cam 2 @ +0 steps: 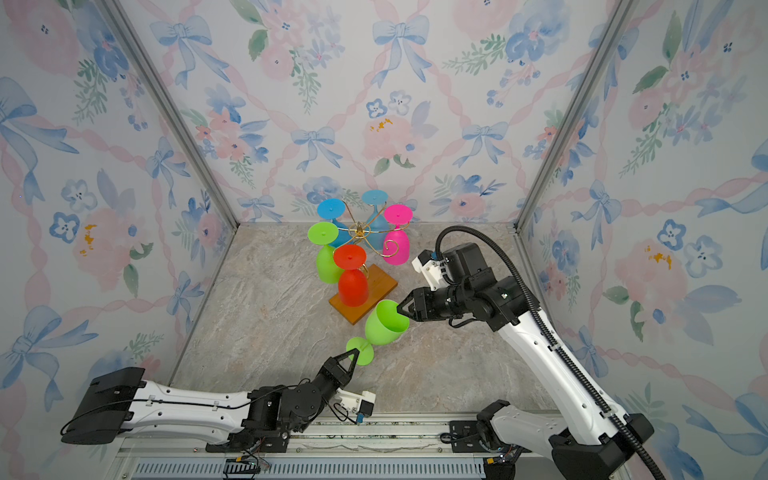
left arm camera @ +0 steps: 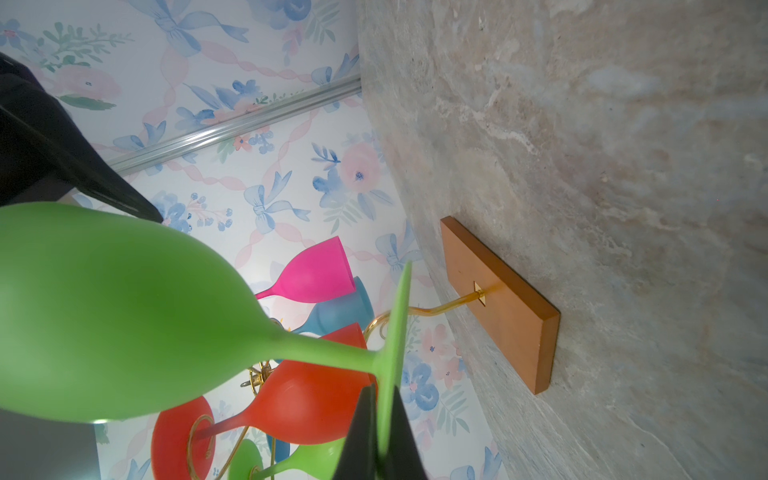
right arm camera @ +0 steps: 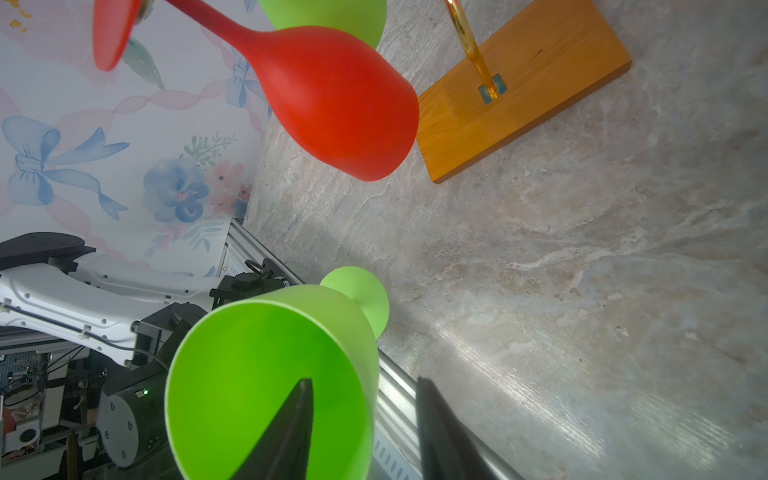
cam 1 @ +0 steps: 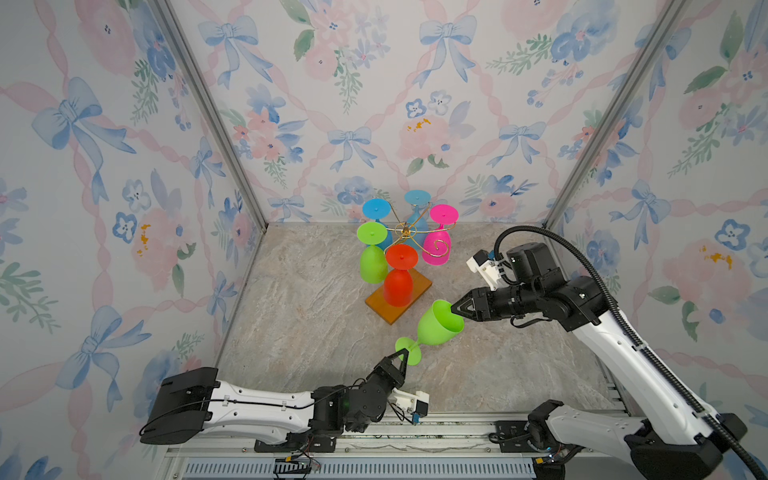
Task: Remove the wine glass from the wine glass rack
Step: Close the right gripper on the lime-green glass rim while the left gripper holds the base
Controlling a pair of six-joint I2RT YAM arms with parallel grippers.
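The wine glass is held in my left gripper by the foot it must stand on, so next my right gripper takes the bowl's rim (cam 1: 461, 321) in a pinch before my left gripper lets go.
A lime-green wine glass (cam 1: 436, 326) (cam 2: 384, 322) hangs tilted in the air in front of the wine glass rack, apart from it. My left gripper (cam 1: 404, 353) (left arm camera: 384, 388) is shut on the edge of its round foot. My right gripper (cam 1: 455, 311) (right arm camera: 363, 380) is open at the bowl's rim: one finger is inside the bowl and the other is outside, with a gap to the wall. The wine glass rack (cam 1: 404, 228) (cam 2: 359, 228) is gold wire on an orange-brown wooden base (cam 1: 419, 286) (right arm camera: 528, 83).
Upside down on the rack hang a red glass (cam 1: 398, 286), a green glass (cam 1: 372, 266), a pink glass (cam 1: 436, 249) and two blue ones (cam 1: 376, 208). Flowered walls close three sides. An aluminium rail (cam 1: 374, 428) runs along the marble floor's front edge.
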